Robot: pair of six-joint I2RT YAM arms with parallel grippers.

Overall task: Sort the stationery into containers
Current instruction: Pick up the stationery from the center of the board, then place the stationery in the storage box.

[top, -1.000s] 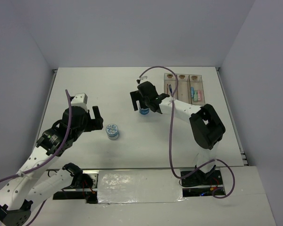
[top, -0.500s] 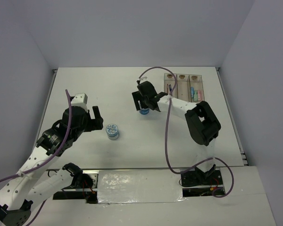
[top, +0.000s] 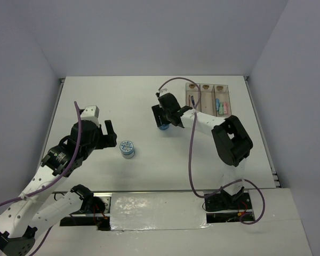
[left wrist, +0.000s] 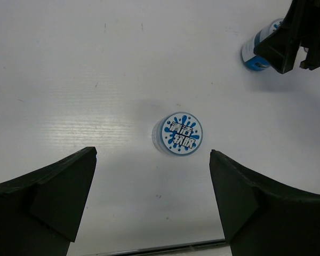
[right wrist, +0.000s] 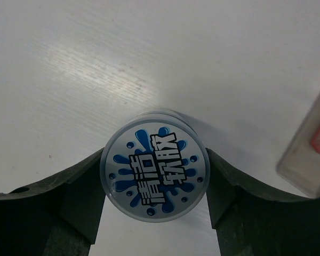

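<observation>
I should continue to carry the tub of cleaning gel (top: pixel 164 127) until it is inside, because my right gripper has it upright by both sides and the tray's middle compartment (top: pixel 207 100) is empty.
A round blue-white tub of cleaning gel stands on the white table between my right gripper's (right wrist: pixel 154 178) two fingers, which press against both of its sides. From above, the right gripper (top: pixel 164 118) covers most of this tub (top: pixel 162 127), left of the tray (top: pixel 212 92). A second tub of cleaning gel stands alone on the table, ahead of my open left gripper (left wrist: pixel 153 154), which holds nothing. That second tub stands just right of the left gripper (top: pixel 110 133).
The clear three-compartment tray at the back right holds pens (top: pixel 192 100) in its left compartment and coloured highlighters (top: pixel 222 105) in its right one. A corner of the tray (right wrist: pixel 309 154) shows at the right wrist view's edge. The right arm's purple cable (top: pixel 192 149) arcs over the table.
My right gripper has come down around the first tub and its fingers have closed in onto the tub's sides. The left arm and the other tub have not moved.
</observation>
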